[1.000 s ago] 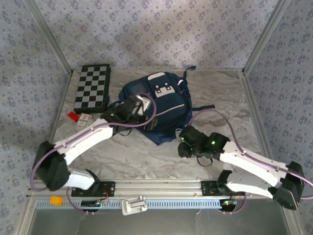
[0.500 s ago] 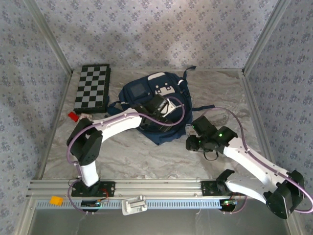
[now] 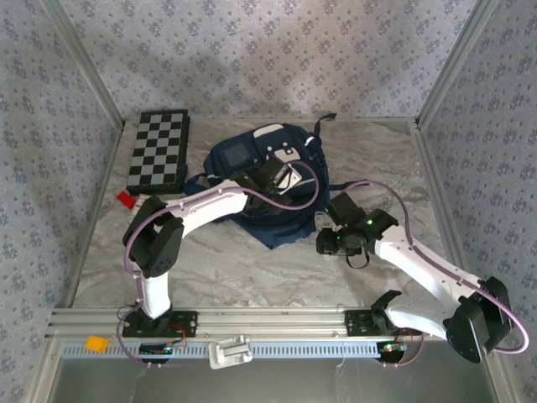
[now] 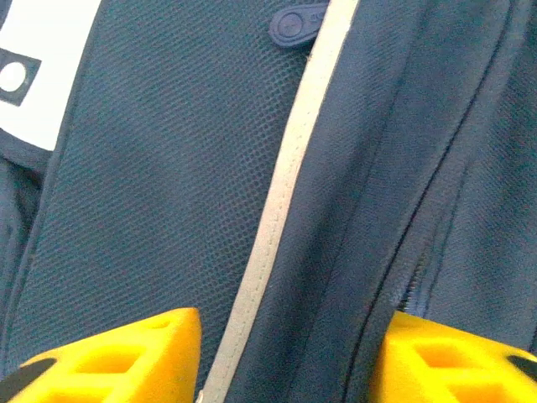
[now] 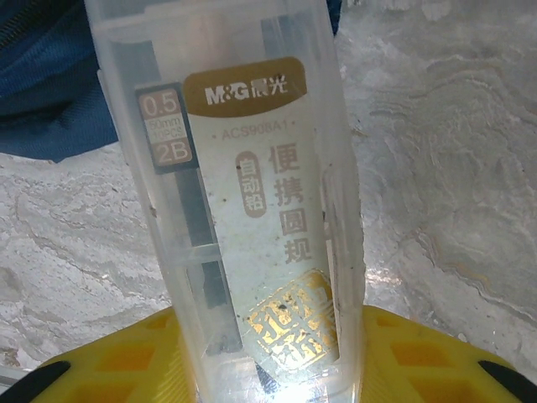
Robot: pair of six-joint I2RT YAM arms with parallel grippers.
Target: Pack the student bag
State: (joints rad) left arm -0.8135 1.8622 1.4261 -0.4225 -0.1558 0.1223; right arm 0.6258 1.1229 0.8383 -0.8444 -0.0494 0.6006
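My right gripper is to slide the clear plastic case into the bag, but the bag's edge lies flat over its opening. My left gripper should hold the bag's edge up while the case slides in.
The student bag, navy with white panels, lies at the middle back of the table. My left gripper is down on its right side. In the left wrist view its yellow fingers stand apart, with navy fabric, a pale trim stripe and a zipper line between them; I cannot tell whether they pinch the cloth. My right gripper hovers just right of the bag's front edge. It is shut on a clear plastic case for a drawing compass, which sticks out forward over the marble table.
A folded chessboard lies at the back left. A small red item sits in front of it, beside the left arm. The bag's dark straps trail to the right. An orange piece rests below the front rail.
My left arm swung right across the bag and its jaws narrowed. The right arm shifted slightly, still gripping the case near the bag's front edge.
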